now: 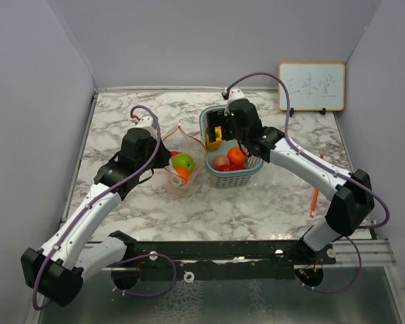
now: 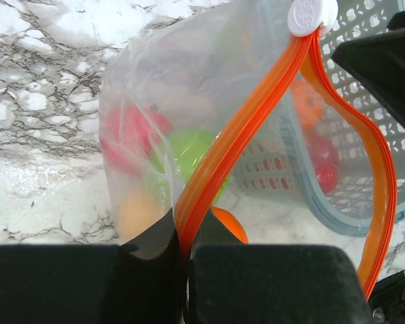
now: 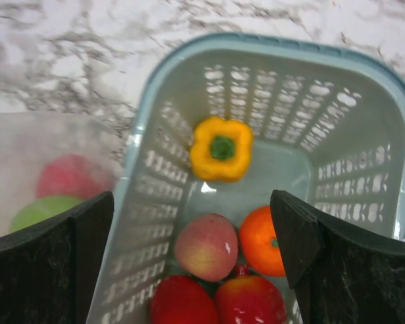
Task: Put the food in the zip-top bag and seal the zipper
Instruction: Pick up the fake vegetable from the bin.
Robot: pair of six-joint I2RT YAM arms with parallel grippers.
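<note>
The yellow pepper [image 1: 214, 143] is lying clear of the pink apple and orange, so the robot's right gripper should go on down until its open fingers are on both sides of the pepper [image 3: 221, 150] before it closes.
The zip-top bag [image 1: 177, 162] stands open beside the basket, with a green fruit [image 1: 183, 161], an orange one [image 1: 183, 173] and a red one [image 2: 125, 135] inside. My left gripper [image 2: 183, 237] is shut on the zipper [image 2: 256, 115] at the mouth's near end, and a white slider [image 2: 309, 15] sits at the far end. More food lies in the teal basket [image 3: 256, 44]: a yellow pepper [image 3: 221, 148], a pink apple [image 3: 206, 246], an orange [image 3: 260, 239] and red fruits [image 3: 182, 300]. My right gripper [image 3: 191, 202] hangs open above them, holding nothing.
A small whiteboard [image 1: 311, 86] leans on the back wall at the right. The orange zipper of another clear bag [image 1: 315, 196] lies near the table's right edge. Grey walls close in the marble table [image 1: 121, 121] on three sides.
</note>
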